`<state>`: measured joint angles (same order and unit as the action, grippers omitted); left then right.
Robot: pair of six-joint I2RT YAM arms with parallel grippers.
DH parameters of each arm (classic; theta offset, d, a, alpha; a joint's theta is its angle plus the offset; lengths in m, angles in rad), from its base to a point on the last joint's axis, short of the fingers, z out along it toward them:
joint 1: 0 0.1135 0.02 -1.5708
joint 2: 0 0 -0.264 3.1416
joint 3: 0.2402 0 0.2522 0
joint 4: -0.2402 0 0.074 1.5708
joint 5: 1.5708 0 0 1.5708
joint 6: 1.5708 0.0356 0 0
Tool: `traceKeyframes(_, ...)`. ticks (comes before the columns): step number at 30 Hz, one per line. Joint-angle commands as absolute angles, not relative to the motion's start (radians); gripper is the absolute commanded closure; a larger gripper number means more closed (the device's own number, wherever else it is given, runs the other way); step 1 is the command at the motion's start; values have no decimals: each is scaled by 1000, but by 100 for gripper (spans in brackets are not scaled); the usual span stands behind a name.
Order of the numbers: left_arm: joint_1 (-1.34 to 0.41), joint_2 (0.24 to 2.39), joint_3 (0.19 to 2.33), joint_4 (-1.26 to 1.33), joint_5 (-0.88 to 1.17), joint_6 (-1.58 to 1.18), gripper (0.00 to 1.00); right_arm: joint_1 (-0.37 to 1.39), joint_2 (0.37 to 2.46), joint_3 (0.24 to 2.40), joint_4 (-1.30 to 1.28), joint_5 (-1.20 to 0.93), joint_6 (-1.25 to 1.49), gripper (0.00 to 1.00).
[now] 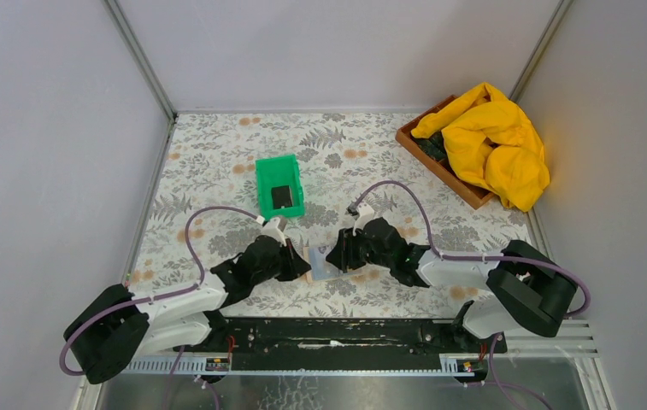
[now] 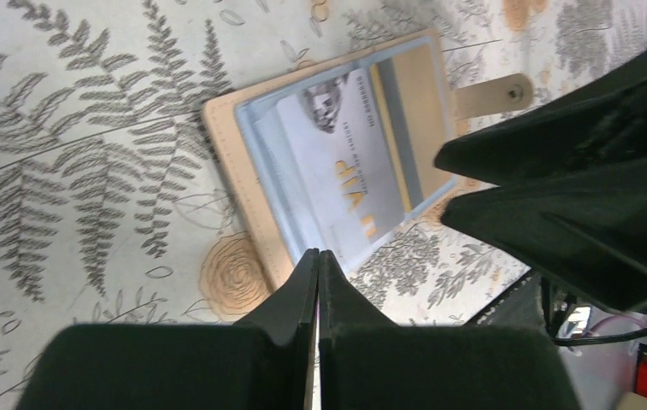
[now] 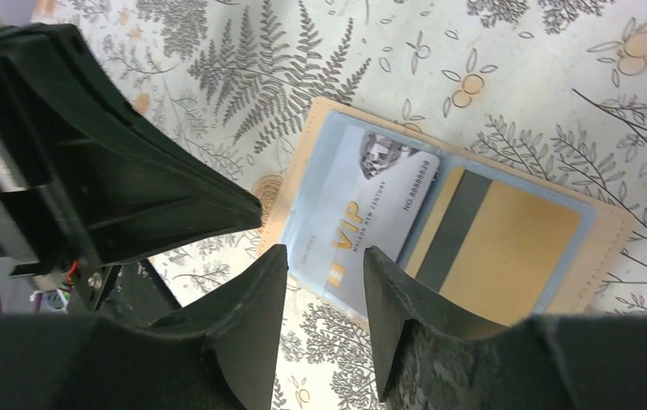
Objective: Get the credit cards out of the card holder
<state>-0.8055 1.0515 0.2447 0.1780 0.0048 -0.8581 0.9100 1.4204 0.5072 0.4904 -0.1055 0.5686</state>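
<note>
I should push the card holder's near edge (image 2: 279,259) down with my left gripper while my right gripper pulls out the greyish card (image 2: 343,158), because the card lies flat in its pocket.
The card holder (image 1: 323,264) lies open on the floral tabletop between my two grippers. Its tan rim (image 3: 615,229) frames a blue-grey lining. A greyish credit card marked VIP (image 3: 369,203) sits in one pocket, and a tan card with a dark stripe (image 3: 501,249) sits in the other. Both also show in the left wrist view, the greyish card (image 2: 347,162) and the tan card (image 2: 419,102). My left gripper (image 2: 318,256) is shut with nothing in it, its tip at the holder's near edge (image 2: 238,184). My right gripper (image 3: 324,253) is open, its fingertips either side of the greyish card's near end.
A green bin (image 1: 279,184) stands just behind the grippers, with a dark flat card (image 1: 282,196) inside. At the back right is a wooden tray (image 1: 436,164) with a yellow cloth (image 1: 495,141) heaped in it. Grey walls close in the table on three sides.
</note>
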Motion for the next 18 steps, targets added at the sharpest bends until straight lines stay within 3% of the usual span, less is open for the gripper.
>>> traceKeyframes(1,-810,1030,242,309,40,-882,100,917,1431,515,464,-63,541,54)
traceKeyframes(8,-810,1031,255,309,33,-871,100,916,1488,504,534,-88,567,55)
traceKeyframes(18,-810,1273,235,471,77,-876,100,874,1478,463,579,-134,595,56)
